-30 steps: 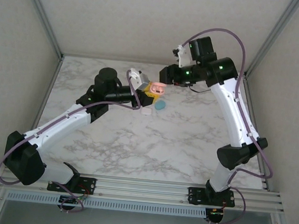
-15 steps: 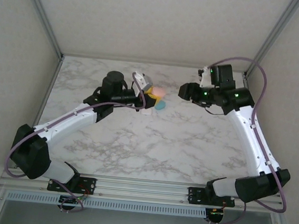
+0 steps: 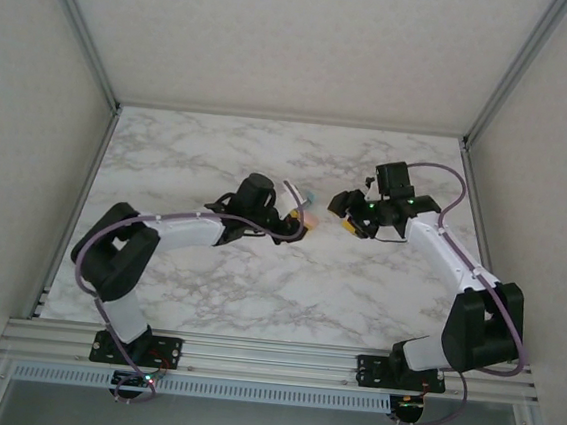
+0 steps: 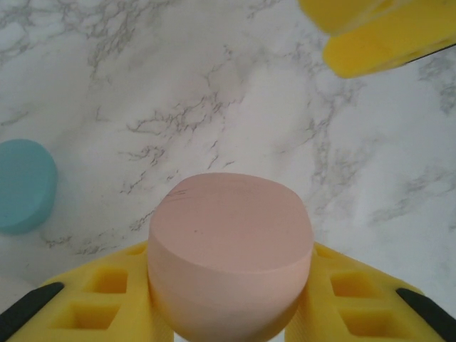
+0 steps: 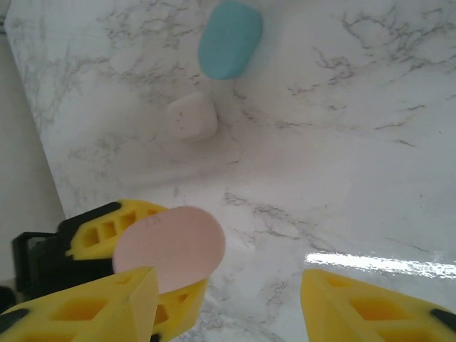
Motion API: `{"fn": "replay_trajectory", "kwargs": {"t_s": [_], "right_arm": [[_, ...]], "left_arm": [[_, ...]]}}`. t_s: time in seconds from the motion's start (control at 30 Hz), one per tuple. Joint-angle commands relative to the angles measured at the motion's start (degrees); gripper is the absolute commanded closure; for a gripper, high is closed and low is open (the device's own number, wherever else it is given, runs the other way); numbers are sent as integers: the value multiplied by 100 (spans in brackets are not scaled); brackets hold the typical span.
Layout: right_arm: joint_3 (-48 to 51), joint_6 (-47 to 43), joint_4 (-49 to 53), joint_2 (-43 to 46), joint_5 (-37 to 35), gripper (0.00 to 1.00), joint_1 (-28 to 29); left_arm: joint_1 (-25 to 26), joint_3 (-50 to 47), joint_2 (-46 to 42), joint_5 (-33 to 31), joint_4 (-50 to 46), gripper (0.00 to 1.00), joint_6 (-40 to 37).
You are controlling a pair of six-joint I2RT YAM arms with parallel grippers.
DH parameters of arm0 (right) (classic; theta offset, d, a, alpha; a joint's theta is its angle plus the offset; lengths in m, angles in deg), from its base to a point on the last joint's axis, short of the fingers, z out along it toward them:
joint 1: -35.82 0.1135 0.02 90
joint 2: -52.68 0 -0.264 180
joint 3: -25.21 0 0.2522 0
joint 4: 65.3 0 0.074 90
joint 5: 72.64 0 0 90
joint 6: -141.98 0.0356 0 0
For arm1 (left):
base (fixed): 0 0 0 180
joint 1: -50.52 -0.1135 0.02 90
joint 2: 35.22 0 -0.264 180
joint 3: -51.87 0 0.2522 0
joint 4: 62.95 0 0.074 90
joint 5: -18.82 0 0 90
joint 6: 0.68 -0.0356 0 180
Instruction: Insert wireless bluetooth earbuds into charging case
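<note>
The pink case (image 4: 231, 222) is closed and my right gripper's fingers are clear of it. I should keep lowering it with my left gripper to the open marble (image 3: 295, 253) and let go there.
A closed pink pebble-like charging case (image 4: 229, 246) sits between the yellow fingers (image 4: 107, 299) of my left gripper (image 4: 229, 285), which is shut on it well above the marble table. In the top view the left gripper (image 3: 297, 224) is at the table's middle. My right gripper (image 3: 344, 213) hangs a short way to its right, pointing at it. The right gripper (image 5: 229, 285) is open with nothing between its fingers, and the pink case (image 5: 171, 246) lies just ahead of its left finger. The earbuds are out of view.
A teal case (image 5: 229, 39) and a whitish-pink case (image 5: 192, 117) lie on the marble table (image 5: 342, 142) beyond the held case. The teal case (image 4: 25, 185) is behind the left gripper. The right gripper's yellow fingers (image 4: 377, 35) show in the left wrist view.
The left gripper has carried the pink case from the back of the table toward the middle. The right arm drew away, then swung down close beside it again.
</note>
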Motion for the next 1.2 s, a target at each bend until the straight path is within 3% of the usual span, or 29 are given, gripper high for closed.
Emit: {"fn": "replay_trajectory", "kwargs": {"t_s": [0.0, 0.13, 0.43, 0.83, 0.9, 1.03, 1.07, 1.17], "right_arm": [[87, 245, -395, -11, -144, 45, -30], [238, 268, -339, 233, -529, 44, -38], [485, 268, -207, 633, -898, 44, -194], [403, -175, 294, 938, -1535, 41, -639], [382, -407, 394, 1051, -1992, 36, -753], [435, -884, 474, 1382, -3609, 27, -902], [524, -1030, 382, 1478, -4090, 25, -941], [955, -1685, -287, 1693, -5046, 22, -1047]], "left_arm": [[132, 232, 537, -470, 321, 88, 3], [199, 455, 1072, -897, 489, 88, 98], [283, 503, 1406, -1498, 103, 82, -63], [151, -309, 521, -1594, 76, 46, -128], [115, -448, 265, -1529, 48, 31, -153], [-93, -785, -378, -1462, 32, 26, 81], [-166, -904, -570, -1452, 73, 18, 131], [-505, -1073, -1154, -1402, -66, 14, 379]]}}
